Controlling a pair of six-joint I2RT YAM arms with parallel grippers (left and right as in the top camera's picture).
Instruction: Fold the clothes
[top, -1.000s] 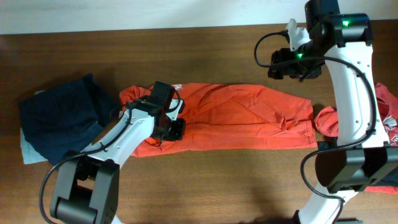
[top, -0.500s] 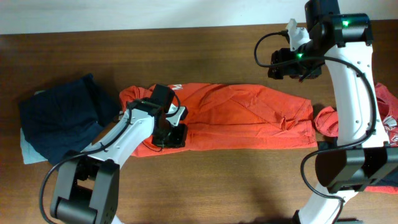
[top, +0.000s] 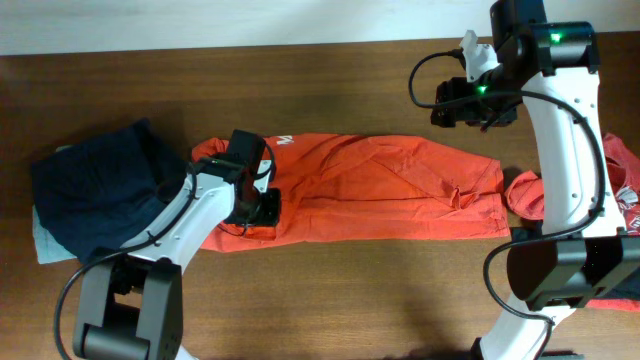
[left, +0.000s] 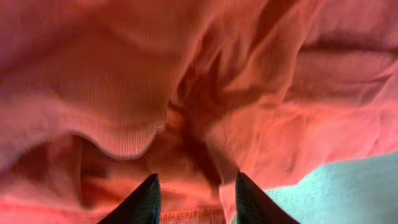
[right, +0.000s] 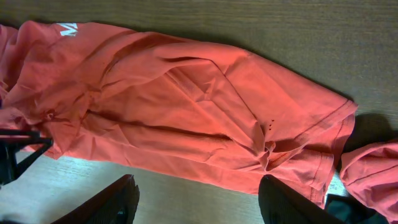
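Note:
The T-shirt's lettered end lies rumpled and its hem is folded in, so next my left gripper grips the hem and pulls it out toward the navy clothes.
An orange-red T-shirt lies stretched out lengthwise across the middle of the table, white lettering at its left end. My left gripper rests low on the shirt's left part. In the left wrist view its jaws stand apart over the rumpled fabric, a stitched hem between them and nothing pinched. My right gripper hovers high over the far right of the table. It is open, with the whole shirt spread below it.
A heap of dark navy clothes lies at the left on a pale grey-green piece. Another orange-red garment is bunched at the right edge, beside the right arm's base. Bare wooden table runs along the back.
The left gripper was shut on the shirt's left part; its jaws have parted, and it has shifted a little to the left. The right arm has not moved.

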